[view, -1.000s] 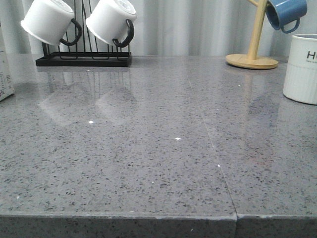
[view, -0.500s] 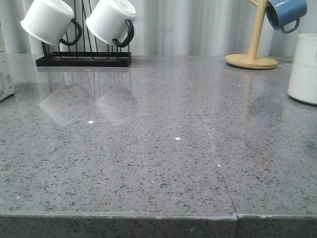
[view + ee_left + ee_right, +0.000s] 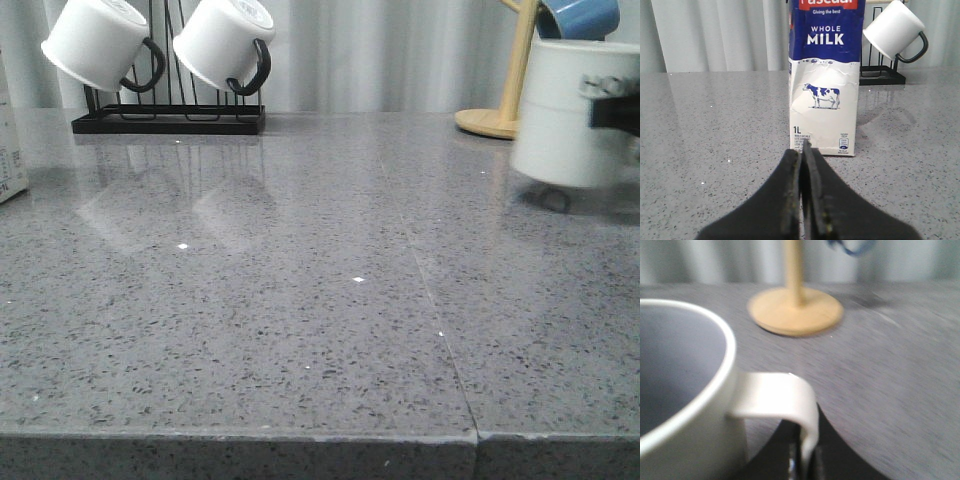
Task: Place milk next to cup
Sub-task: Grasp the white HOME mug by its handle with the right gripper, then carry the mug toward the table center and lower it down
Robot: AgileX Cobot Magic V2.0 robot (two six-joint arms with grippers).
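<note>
I should keep carrying the cup (image 3: pixel 568 115) to the counter's middle (image 3: pixel 380 196) with my right gripper until the cup's base stands flat. The cup hangs upright by its handle, and the counter's middle is clear.
The milk (image 3: pixel 824 90), a tall white carton with a dark blue top and a cow picture, stands upright on the grey counter. In the front view only a sliver of the milk (image 3: pixel 10 150) shows at the far left edge. My left gripper (image 3: pixel 802 149) is shut and empty, just short of the carton's base. The cup (image 3: pixel 570 115), off-white with black lettering, hangs blurred a little above the counter at the far right. My right gripper (image 3: pixel 805 460) is shut on the cup's handle (image 3: pixel 790 400); a dark part of it (image 3: pixel 618 117) shows beside the cup.
A black rack (image 3: pixel 170 122) at the back left holds two white black-handled mugs (image 3: pixel 95 42) (image 3: pixel 222 40). A wooden mug tree (image 3: pixel 495 120) with a blue mug (image 3: pixel 580 15) stands behind the cup. The counter's front edge (image 3: pixel 300 437) is near.
The cup stood on the counter at the right edge; now it is lifted and has moved left, blurred with motion. The milk and left gripper have not visibly moved.
</note>
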